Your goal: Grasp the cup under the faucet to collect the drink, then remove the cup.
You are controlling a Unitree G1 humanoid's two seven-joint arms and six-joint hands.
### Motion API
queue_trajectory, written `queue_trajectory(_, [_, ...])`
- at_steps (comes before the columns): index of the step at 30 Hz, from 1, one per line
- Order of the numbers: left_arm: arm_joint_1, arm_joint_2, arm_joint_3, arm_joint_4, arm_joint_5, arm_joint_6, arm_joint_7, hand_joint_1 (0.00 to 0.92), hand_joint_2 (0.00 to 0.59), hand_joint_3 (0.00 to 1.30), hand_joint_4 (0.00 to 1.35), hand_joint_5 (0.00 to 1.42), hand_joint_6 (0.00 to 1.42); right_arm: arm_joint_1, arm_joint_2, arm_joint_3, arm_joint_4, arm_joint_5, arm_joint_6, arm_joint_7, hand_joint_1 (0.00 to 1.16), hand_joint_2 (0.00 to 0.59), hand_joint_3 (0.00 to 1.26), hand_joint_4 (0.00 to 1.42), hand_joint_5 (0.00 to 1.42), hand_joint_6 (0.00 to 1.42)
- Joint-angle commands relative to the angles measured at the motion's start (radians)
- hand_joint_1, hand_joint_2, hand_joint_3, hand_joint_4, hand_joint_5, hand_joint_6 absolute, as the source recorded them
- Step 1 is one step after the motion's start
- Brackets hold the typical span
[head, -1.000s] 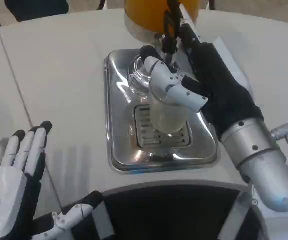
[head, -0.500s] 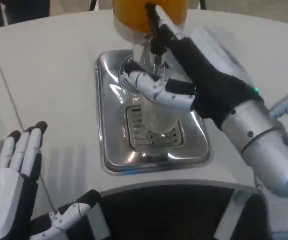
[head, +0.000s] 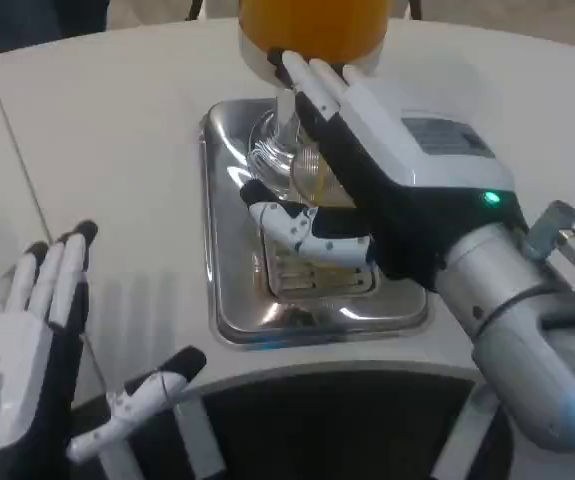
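Note:
The clear cup has a thin orange streak showing inside it, so I expect it to come away partly full of orange drink when I lift it.
A clear cup stands on the steel drip tray beneath the orange drink dispenser. My right hand works the dispenser's faucet above the cup, thumb across the cup's front and fingers reaching up to the dispenser's base. The white back of that hand faces the camera and hides most of the cup and the faucet. A thin orange streak shows inside the cup. My left hand lies at the lower left with fingers spread and nothing in it.
The tray's slotted grate lies just below the thumb. White table spreads to the left of the tray. The table's dark front cut-out sits near my body.
My right hand has rolled so its white back faces up, and its fingers have slid up against the dispenser's base. An orange streak now shows in the cup. The left hand stayed put.

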Motion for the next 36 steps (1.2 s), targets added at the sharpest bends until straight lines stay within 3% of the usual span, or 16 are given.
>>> queue_trajectory(1, [-0.075, -0.011, -0.037, 0.059, -0.009, 0.011, -0.012, 0.067, 0.082, 0.00, 0.00, 0.00, 0.04, 0.031, 0.060, -0.012, -0.004, -0.060, -0.039, 0.065, 0.39, 0.442, 0.00, 0.00, 0.00, 0.00])
queue_trajectory(7, [-0.175, -0.027, -0.099, 0.133, 0.000, 0.018, -0.006, 0.106, 0.079, 0.00, 0.00, 0.00, 0.04, 0.028, 0.122, -0.056, 0.020, -0.124, -0.077, 0.083, 0.39, 0.439, 0.00, 0.00, 0.00, 0.00])
queue_trajectory(15, [-0.294, -0.065, -0.179, 0.245, 0.005, 0.056, 0.000, 0.128, 0.089, 0.00, 0.00, 0.00, 0.04, 0.038, 0.185, -0.113, 0.075, -0.125, -0.132, 0.067, 0.39, 0.439, 0.00, 0.00, 0.00, 0.00])
queue_trajectory(30, [-0.411, -0.094, -0.236, 0.342, -0.022, 0.064, 0.013, 0.149, 0.088, 0.00, 0.00, 0.01, 0.05, 0.069, 0.229, -0.143, 0.102, -0.144, -0.179, 0.044, 0.40, 0.430, 0.00, 0.00, 0.00, 0.00])
queue_trajectory(33, [-0.420, -0.098, -0.242, 0.348, -0.031, 0.060, 0.011, 0.148, 0.087, 0.00, 0.00, 0.01, 0.05, 0.095, 0.248, -0.148, 0.082, -0.150, -0.175, 0.019, 0.41, 0.433, 0.00, 0.00, 0.00, 0.00])
queue_trajectory(36, [-0.423, -0.100, -0.251, 0.347, -0.036, 0.055, 0.013, 0.148, 0.087, 0.00, 0.00, 0.01, 0.06, 0.166, 0.311, -0.184, 0.024, -0.112, -0.139, -0.064, 0.41, 0.435, 0.00, 0.00, 0.00, 0.00])
